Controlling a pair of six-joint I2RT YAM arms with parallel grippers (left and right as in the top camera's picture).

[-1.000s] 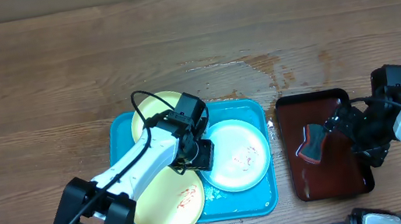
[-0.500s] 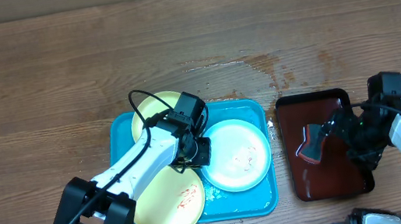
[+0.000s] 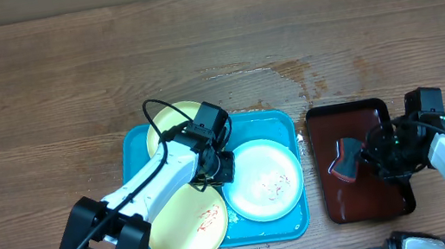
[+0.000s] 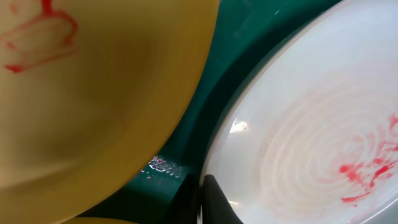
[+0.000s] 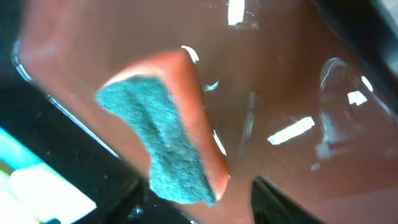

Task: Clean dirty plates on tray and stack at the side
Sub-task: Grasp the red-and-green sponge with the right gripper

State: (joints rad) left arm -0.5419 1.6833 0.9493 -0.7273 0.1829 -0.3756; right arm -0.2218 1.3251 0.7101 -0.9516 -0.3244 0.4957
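I should open my right gripper wide and move it over the sponge's middle (image 3: 347,159) before I close it, because only the slanted sponge's near end (image 5: 186,190) is by its fingers.
Three dirty plates with red smears lie on the turquoise tray (image 3: 270,119): a yellow one (image 3: 171,117) at the back left, a yellow one (image 3: 186,227) overhanging the front left, and a pale mint one (image 3: 265,179) on the right. My left gripper (image 3: 222,168) is shut on the mint plate's left rim. In the left wrist view the closed fingertips (image 4: 202,190) pinch that rim (image 4: 214,155), beside a yellow plate (image 4: 93,93). My right gripper (image 3: 367,156) stands open around an orange sponge (image 5: 161,134) with a green scouring face; its right finger (image 5: 280,199) is apart from it.
The sponge (image 3: 345,158) lies in a dark red-brown tray (image 3: 353,119) to the right of the turquoise one. A wet patch (image 3: 286,76) shines on the wooden table behind both trays. The red tray's floor (image 5: 280,81) is wet and glossy.
My left jaws have closed on the mint plate's rim and the plate has shifted slightly. My right gripper has come down and left over the sponge, its jaws opening.
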